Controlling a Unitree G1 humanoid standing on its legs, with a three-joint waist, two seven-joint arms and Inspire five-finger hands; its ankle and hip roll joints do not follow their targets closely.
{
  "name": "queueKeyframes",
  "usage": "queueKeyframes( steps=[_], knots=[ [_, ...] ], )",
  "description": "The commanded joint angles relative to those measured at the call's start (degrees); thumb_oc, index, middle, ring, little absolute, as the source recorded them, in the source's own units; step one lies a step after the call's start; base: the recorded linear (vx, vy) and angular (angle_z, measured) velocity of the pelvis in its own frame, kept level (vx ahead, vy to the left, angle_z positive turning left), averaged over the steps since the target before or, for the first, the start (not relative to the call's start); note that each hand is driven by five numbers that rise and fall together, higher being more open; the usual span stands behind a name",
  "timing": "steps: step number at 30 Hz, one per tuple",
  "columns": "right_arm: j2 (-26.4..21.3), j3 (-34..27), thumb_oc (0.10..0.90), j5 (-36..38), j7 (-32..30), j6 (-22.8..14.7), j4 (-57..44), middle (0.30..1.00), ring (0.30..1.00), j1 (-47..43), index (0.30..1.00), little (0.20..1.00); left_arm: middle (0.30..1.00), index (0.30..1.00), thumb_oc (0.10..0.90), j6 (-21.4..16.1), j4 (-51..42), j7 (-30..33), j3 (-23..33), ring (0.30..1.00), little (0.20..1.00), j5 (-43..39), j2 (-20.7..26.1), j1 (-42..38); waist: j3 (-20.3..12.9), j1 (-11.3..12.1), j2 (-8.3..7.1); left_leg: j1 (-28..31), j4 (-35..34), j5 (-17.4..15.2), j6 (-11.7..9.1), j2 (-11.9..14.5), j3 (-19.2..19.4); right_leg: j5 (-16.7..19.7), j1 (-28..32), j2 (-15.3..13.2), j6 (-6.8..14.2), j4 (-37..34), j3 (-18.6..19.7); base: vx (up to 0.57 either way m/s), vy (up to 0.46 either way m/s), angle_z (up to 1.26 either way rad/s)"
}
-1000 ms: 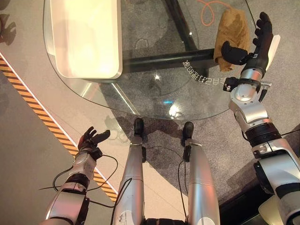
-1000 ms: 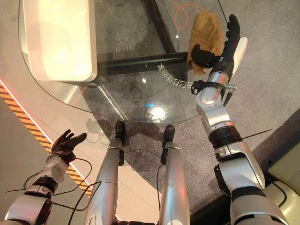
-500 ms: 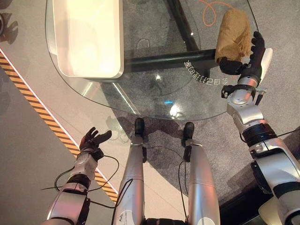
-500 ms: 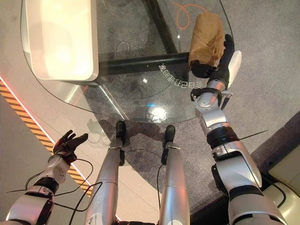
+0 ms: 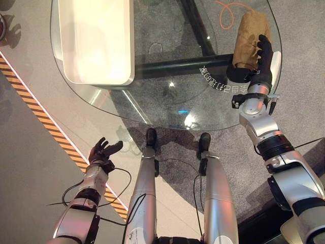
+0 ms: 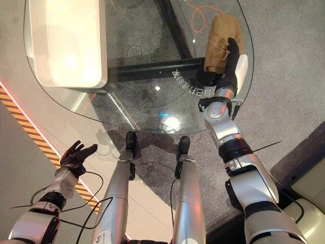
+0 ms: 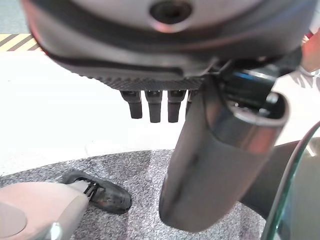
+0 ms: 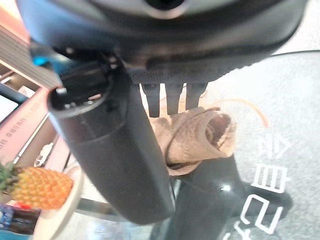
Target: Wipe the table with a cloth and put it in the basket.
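The rolled end of the brown cloth [image 5: 252, 39] has loose, hollow folds [image 8: 218, 132], so the cloth will squeeze narrow there and sag past my grip when I lift it.
A crumpled brown cloth [image 5: 250, 36] lies at the far right edge of the glass table [image 5: 167, 104]; it shows past my fingers as the cloth [image 8: 197, 137] in the right wrist view. My right hand [image 5: 260, 58] lies over the cloth's right side, open, with straight fingers resting on it and the thumb by its near end. The white basket [image 5: 96, 80] stands on the table's left part. My left hand [image 5: 104, 152] hangs low beside the table's left edge, open and holding nothing, with its fingers [image 7: 152, 106] straight.
The table's dark frame [image 5: 177, 63] shows through the glass. An orange cable [image 5: 226, 10] lies on the carpet beyond. A yellow-black striped line [image 5: 51, 132] runs along the floor on the left. A pineapple [image 8: 40, 187] sits on a plate nearby.
My right hand has moved in from the table's right edge onto the cloth, fingers now lying on it. The left hand has stayed low and open.
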Motion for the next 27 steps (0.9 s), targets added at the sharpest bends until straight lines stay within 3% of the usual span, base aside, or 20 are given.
queueKeyframes(
  steps=[1, 7, 26, 27],
  knots=[
    [-3.57, 2.80, 0.800, -3.78, -0.85, 0.38, -1.30, 0.900, 0.900, -3.58, 0.900, 0.900, 0.900, 0.900, 0.800, -1.89, 0.86, 1.91, -0.02, 0.900, 0.900, 0.54, 0.58, 2.55, -1.14, -0.74, 2.55, -0.04, 2.89, -3.46, 5.87, -5.50, 4.15, 0.00, 2.12, 3.54, -2.39, -3.70, -3.60, 0.00, 0.000, 0.00],
    [-4.57, 4.40, 0.800, -4.40, -2.53, 1.29, 5.67, 0.900, 0.900, -6.50, 0.900, 0.900, 0.900, 0.900, 0.800, -1.63, 1.28, 1.80, -0.93, 0.900, 0.900, 0.12, 0.63, 1.94, -1.14, -0.06, 3.10, -0.63, 3.12, -3.28, 5.88, -5.62, 4.04, 0.12, 1.57, 3.34, -2.24, -3.18, -3.95, 0.00, 0.000, 0.00],
    [-4.91, 7.57, 0.800, -8.09, -3.01, 3.65, 13.65, 0.900, 0.900, -10.50, 0.900, 0.900, 0.900, 0.900, 0.800, -1.19, 0.72, 1.65, -1.97, 0.900, 0.900, -0.56, 0.72, 1.52, -1.14, 1.21, 4.04, -1.20, 1.77, -2.24, 6.13, -5.99, 3.91, 1.42, 0.57, 2.55, -1.60, -3.93, -4.99, 0.00, 0.001, 0.01],
    [-5.21, 8.11, 0.602, -8.43, -2.66, 3.88, 14.85, 0.731, 0.731, -11.16, 0.731, 0.702, 0.900, 0.900, 0.800, -1.26, 0.57, 1.68, -2.21, 0.900, 0.900, -0.91, 0.71, 1.55, -1.14, 1.33, 4.33, -1.23, 1.47, -2.02, 6.16, -6.06, 3.97, 1.64, 0.46, 2.46, -1.52, -4.21, -4.99, 0.00, 0.031, 0.04]
  ],
)
